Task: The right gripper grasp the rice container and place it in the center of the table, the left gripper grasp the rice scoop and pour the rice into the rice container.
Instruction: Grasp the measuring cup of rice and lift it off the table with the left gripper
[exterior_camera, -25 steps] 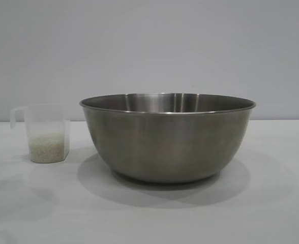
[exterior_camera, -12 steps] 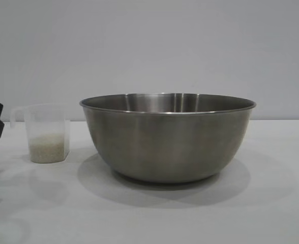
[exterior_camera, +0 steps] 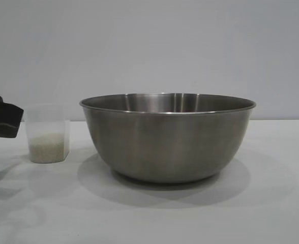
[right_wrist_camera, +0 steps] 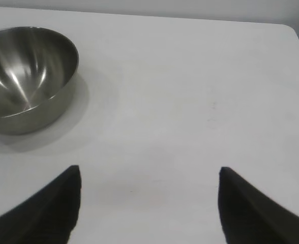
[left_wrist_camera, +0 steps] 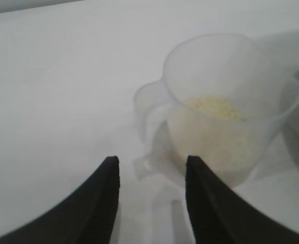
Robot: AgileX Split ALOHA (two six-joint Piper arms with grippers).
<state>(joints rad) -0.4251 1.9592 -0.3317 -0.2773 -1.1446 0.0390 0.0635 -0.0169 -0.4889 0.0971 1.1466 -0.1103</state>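
The rice scoop [exterior_camera: 47, 133] will empty cleanly when I pour, because the rice is in a loose, shallow layer [exterior_camera: 47, 148] under a wide open rim.
The steel rice container [exterior_camera: 167, 137] stands in the middle of the white table [exterior_camera: 271, 213]; it also shows in the right wrist view [right_wrist_camera: 25, 76]. The clear rice scoop [exterior_camera: 48, 134] stands to its left with a shallow layer of rice [exterior_camera: 48, 146] in it. The left gripper [exterior_camera: 4, 122] comes in from the left edge and covers the scoop's handle. In the left wrist view the left gripper [left_wrist_camera: 150, 161] is open, its fingers just short of the scoop's loop handle [left_wrist_camera: 148, 101], with the rice [left_wrist_camera: 215, 109] visible inside. The right gripper [right_wrist_camera: 149, 173] is wide open and empty over bare table, away from the container.
A plain grey wall runs behind the table. The table's far edge and corner show in the right wrist view [right_wrist_camera: 292, 28]. Bare tabletop lies in front of and to the right of the container.
The left gripper has come into the exterior view from the left and moved right until it covers the scoop's handle. The container and scoop have not moved.
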